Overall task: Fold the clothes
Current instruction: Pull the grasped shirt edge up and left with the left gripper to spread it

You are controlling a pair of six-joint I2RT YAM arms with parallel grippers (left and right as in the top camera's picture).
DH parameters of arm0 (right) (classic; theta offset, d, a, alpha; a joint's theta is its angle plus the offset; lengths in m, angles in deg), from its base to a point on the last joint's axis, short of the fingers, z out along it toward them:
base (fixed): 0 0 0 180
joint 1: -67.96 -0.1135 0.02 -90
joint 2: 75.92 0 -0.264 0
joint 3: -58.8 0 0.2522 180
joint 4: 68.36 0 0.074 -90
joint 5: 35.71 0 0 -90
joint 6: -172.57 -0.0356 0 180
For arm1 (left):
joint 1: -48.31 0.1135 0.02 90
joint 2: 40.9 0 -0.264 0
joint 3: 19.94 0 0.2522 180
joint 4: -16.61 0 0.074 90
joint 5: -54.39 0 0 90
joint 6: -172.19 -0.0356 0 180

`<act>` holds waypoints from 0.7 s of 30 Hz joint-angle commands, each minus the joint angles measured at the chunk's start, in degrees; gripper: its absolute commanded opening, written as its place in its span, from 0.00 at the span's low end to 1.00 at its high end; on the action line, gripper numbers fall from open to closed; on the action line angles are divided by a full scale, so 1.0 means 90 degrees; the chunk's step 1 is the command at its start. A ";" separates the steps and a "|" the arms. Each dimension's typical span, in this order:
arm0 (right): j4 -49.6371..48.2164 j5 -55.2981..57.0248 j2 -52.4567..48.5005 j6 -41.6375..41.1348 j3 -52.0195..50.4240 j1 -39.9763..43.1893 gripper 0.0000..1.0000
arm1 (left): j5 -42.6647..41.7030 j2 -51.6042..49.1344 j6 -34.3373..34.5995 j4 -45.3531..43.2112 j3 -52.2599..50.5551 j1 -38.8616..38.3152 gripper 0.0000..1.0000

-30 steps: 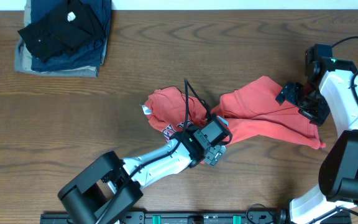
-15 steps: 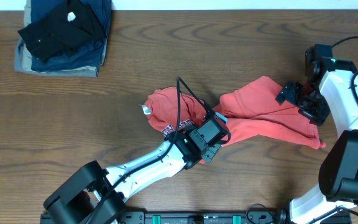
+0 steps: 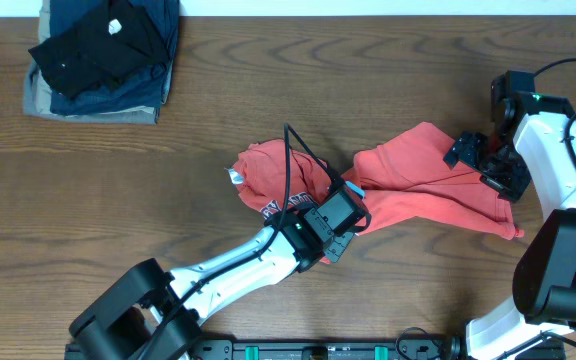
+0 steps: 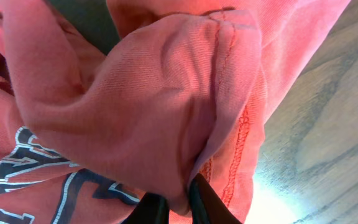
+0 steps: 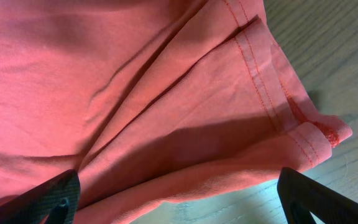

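Note:
The clothes' hemmed fold is pinched in my left gripper, and the wood toward the stack is open. I should continue to pull the fold that way until the clothes are stretched out.
The clothes, an orange-red T-shirt, lie crumpled across the middle of the table, one bunch on the left and a wider spread on the right. My left gripper sits at the narrow waist between the two parts. In the left wrist view a hemmed fold of the clothes is pinched between the shut fingers of the left gripper, and dark lettering shows at the lower left. My right gripper hovers over the shirt's right end. Its open fingers straddle the hem of the clothes without holding it.
A stack of folded black, navy and light grey-blue garments sits at the back left corner. Bare wooden table runs between that stack and the shirt. The right arm's white body stands along the right edge.
The left gripper has closed on a fold of the shirt and risen slightly. The right arm and the shirt's right end have not moved.

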 commanded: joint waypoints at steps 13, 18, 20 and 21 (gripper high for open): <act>0.0002 0.0017 0.0114 -0.0100 0.0015 0.0012 0.99 | 0.1484 0.2237 -0.0010 -0.0019 0.0063 0.0007 0.06; 0.0002 0.0017 0.0117 -0.0102 0.0015 0.0012 0.99 | 0.2436 0.2305 -0.0187 -0.0240 0.0063 0.0085 0.06; 0.0002 0.0017 0.0114 -0.0100 0.0015 0.0012 0.99 | 0.3079 0.2305 -0.0187 -0.0466 0.0063 0.0160 0.06; 0.0002 0.0017 0.0114 -0.0100 0.0015 0.0012 0.99 | 0.3378 0.2305 -0.0187 -0.0631 0.0063 0.0221 0.06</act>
